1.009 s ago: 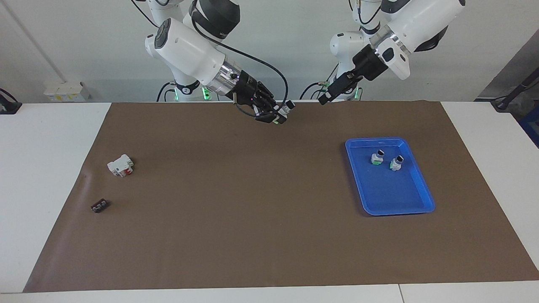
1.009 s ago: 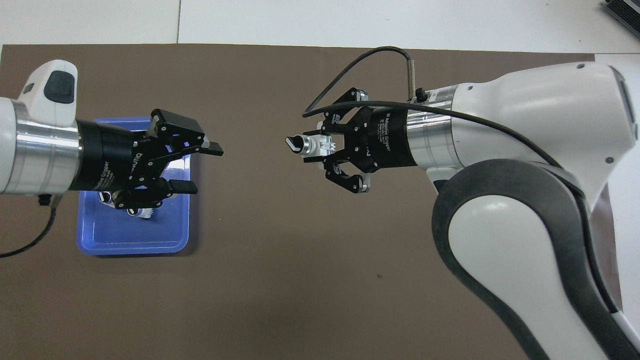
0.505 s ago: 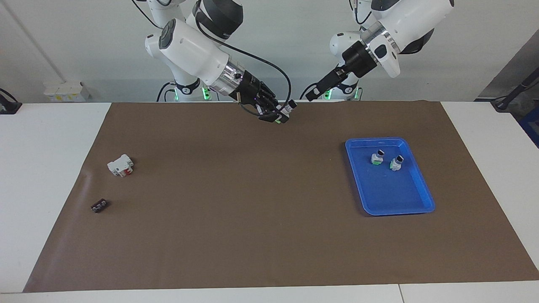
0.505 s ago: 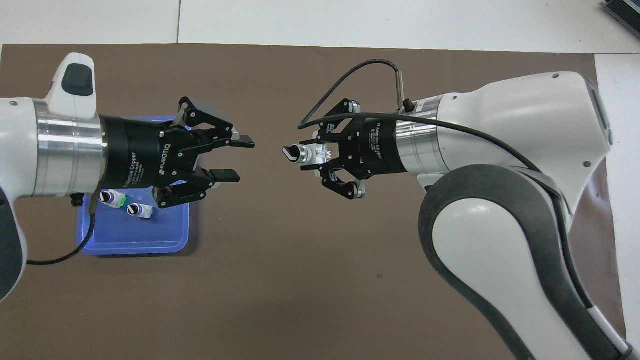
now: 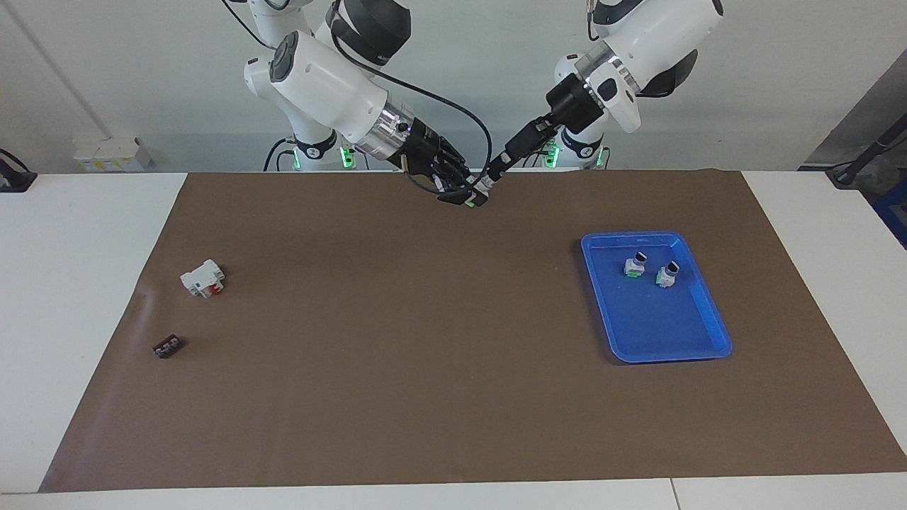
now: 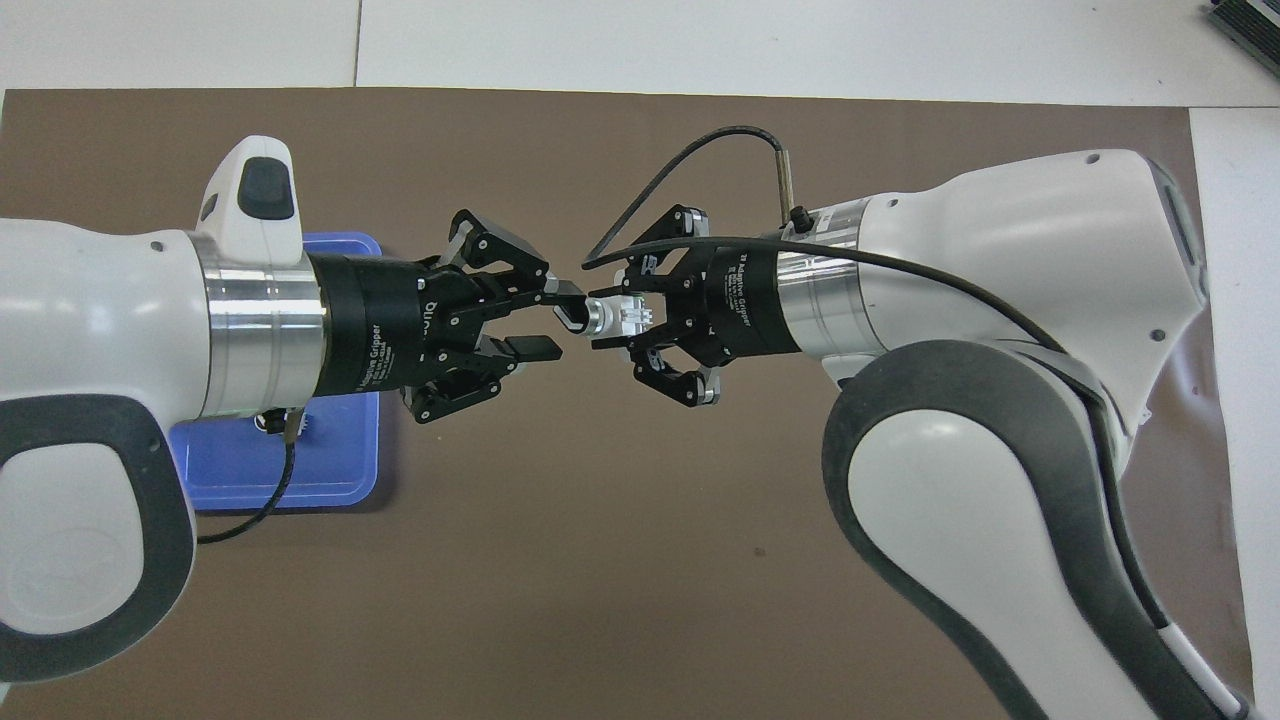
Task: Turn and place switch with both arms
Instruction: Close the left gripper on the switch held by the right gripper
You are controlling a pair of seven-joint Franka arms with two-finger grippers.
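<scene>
The black knob (image 6: pixel 578 316) sits tight against the switch's white body (image 6: pixel 626 316), so the whole switch will come along as my left gripper carries it by the knob.
My right gripper (image 5: pixel 462 194) (image 6: pixel 628 320) is shut on the switch (image 5: pixel 477 188) (image 6: pixel 600 314) and holds it tilted, knob end up, in the air over the middle of the brown mat. The switch's black knob (image 6: pixel 572 316) points at my left gripper. My left gripper (image 5: pixel 494 172) (image 6: pixel 552 320) is open, with its fingertips (image 6: pixel 540 348) at the knob, one on each side. Two identical switches (image 5: pixel 633 266) (image 5: pixel 667 274) stand in the blue tray (image 5: pixel 655 353).
The blue tray (image 6: pixel 290 485) lies toward the left arm's end of the table, mostly hidden under the left arm in the overhead view. A white block with red parts (image 5: pixel 203 278) and a small dark terminal strip (image 5: pixel 167 346) lie toward the right arm's end.
My left gripper has moved from over the tray toward the held switch, and its open fingers now reach the knob. My right gripper has shifted slightly toward it with the switch.
</scene>
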